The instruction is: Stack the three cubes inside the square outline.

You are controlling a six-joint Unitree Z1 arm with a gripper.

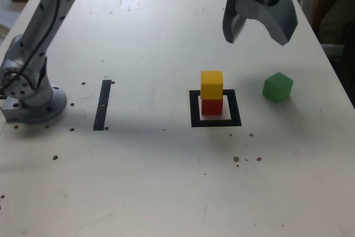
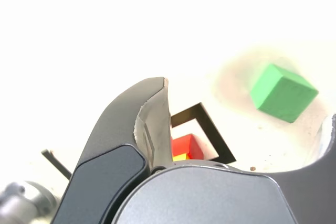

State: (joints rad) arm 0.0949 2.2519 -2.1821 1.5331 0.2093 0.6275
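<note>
The stack (image 1: 212, 92) should stay standing when I lower the green cube onto it, because the yellow cube's sides (image 1: 212, 85) line up with the red cube's sides.
In the exterior view a yellow cube (image 1: 212, 84) sits on top of a red cube (image 1: 211, 106), both inside the black square outline (image 1: 216, 121). A green cube (image 1: 277, 87) rests alone on the table to the exterior view's right of the outline. My gripper (image 1: 256, 40) hangs open and empty above the table, behind the stack and the green cube, touching neither. The wrist view shows two dark fingers (image 2: 131, 124), the green cube (image 2: 283, 93), a corner of the outline (image 2: 210, 129), and slivers of the red cube (image 2: 184, 142) and yellow cube (image 2: 180, 157).
A thin black strip (image 1: 102, 105) lies on the white table at the exterior view's left of the outline. The arm's grey base (image 1: 33, 101) is bolted near the left edge. Small dark specks dot the table (image 1: 166, 181).
</note>
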